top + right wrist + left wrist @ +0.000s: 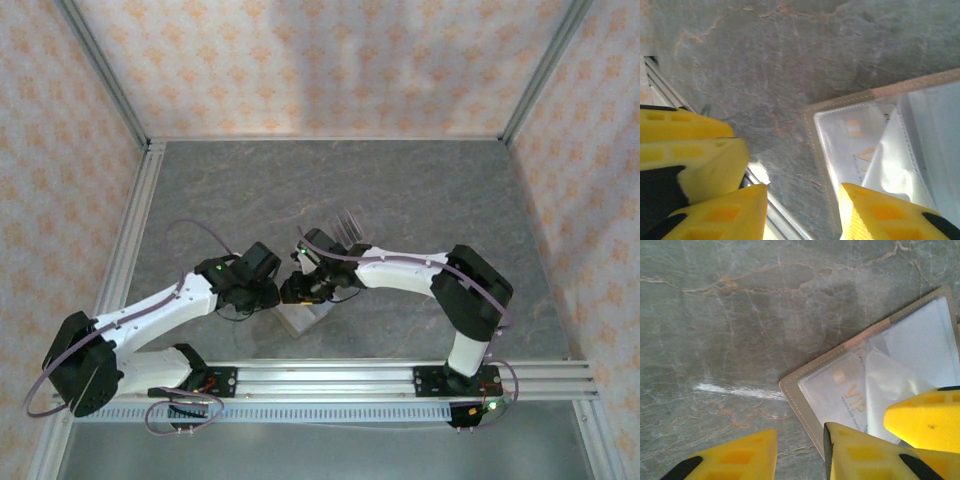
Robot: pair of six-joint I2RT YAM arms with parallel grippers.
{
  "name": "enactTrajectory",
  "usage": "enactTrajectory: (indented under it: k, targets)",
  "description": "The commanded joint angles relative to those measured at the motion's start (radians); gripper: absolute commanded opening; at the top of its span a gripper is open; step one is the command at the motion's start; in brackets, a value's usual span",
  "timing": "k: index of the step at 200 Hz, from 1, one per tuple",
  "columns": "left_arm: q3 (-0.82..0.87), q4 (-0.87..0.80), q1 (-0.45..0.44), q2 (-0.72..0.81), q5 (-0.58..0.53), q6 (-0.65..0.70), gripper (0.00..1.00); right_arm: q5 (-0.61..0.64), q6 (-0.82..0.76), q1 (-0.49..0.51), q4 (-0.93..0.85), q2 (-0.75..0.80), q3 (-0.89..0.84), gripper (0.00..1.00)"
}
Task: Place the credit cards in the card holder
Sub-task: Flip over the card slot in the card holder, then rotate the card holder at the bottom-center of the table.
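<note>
The card holder (pixel 298 317) lies at a slant to the rail, so the robot's right gripper should go to its strap edge (pixel 953 314) and help set it straight before getting another credit card.
The card holder (pixel 805 400) lies open on the grey table, tan border up, with clear sleeves inside. A credit card (pixel 850 390) with gold VIP lettering sits under one sleeve. My left gripper (pixel 800 457) is open above the holder's near corner; one of its fingers (pixel 865 455) overlaps the tan edge and nothing is between the jaws. My right gripper (pixel 802 215) is open too, one finger (pixel 890 215) over the holder (pixel 840 150) and the card (pixel 855 140). In the top view both grippers (pixel 268 295) (pixel 298 290) meet over the holder (pixel 303 320).
A clear acrylic slotted stand (pixel 346 225) stands just behind the right wrist. The aluminium rail (pixel 780 220) at the table's front edge runs close beside the holder. The right gripper's finger (pixel 927 420) pokes into the left wrist view.
</note>
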State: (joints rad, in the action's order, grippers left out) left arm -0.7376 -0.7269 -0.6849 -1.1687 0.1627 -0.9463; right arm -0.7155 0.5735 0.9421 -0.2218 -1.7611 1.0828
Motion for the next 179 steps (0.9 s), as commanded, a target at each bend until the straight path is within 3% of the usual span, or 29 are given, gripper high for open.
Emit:
enactTrajectory:
  k: [1,62,111,144,164,179]
  targets:
    - [0.009,-0.033,0.015,0.038,-0.042,-0.019,0.34,-0.061,0.02,0.004,0.072,-0.014,0.047,0.42]
    - [0.05,-0.054,0.051,0.117,-0.069,-0.052,0.43,-0.023,-0.035,0.002,-0.048,0.084,0.139,0.43]
    - [0.057,-0.046,0.062,0.132,-0.065,-0.046,0.51,0.019,-0.042,-0.035,-0.094,0.171,0.111,0.43]
    - [0.051,0.009,0.061,0.097,0.001,0.001,0.53,0.091,-0.039,-0.085,-0.156,0.166,0.047,0.29]
    - [0.04,0.039,0.058,0.04,0.055,0.037,0.54,0.194,-0.082,-0.086,-0.263,0.138,0.068,0.19]
    - [0.025,0.047,0.045,0.001,0.064,0.056,0.54,0.328,-0.11,-0.086,-0.376,0.103,0.112,0.17]
